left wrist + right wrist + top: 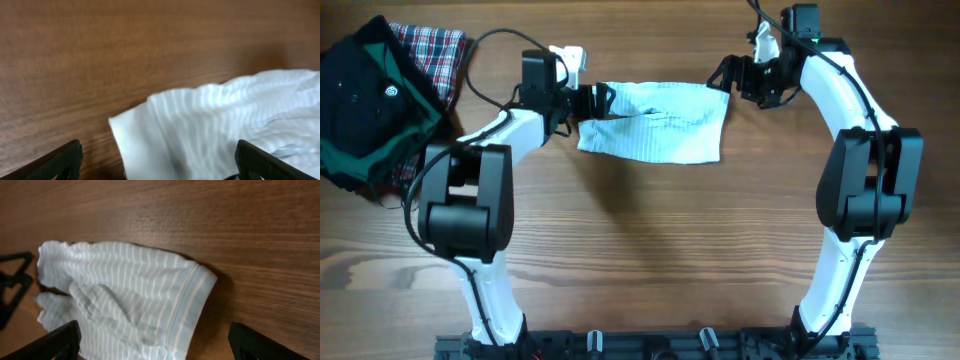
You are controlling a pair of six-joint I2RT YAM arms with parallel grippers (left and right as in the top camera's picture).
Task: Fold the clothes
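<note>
Next, I lower my left gripper to the garment's corner (117, 122) and pinch the corner before folding, because the gripper is still open and above the striped garment's edge (197, 92).
The pale-blue striped garment (658, 122) lies spread on the wooden table between my two arms. My left gripper (598, 99) is open at its left edge, and its wrist view shows the cloth (225, 125) between the wide-apart fingers (157, 162). My right gripper (728, 77) is open at the garment's upper right corner. Its wrist view shows the banded hem (192, 305) lying between the spread fingers (155, 342). Neither gripper holds the cloth.
A dark black-and-green garment (365, 105) is piled at the far left with a red plaid cloth (435, 50) under it. A black rail (650, 345) runs along the table's front edge.
</note>
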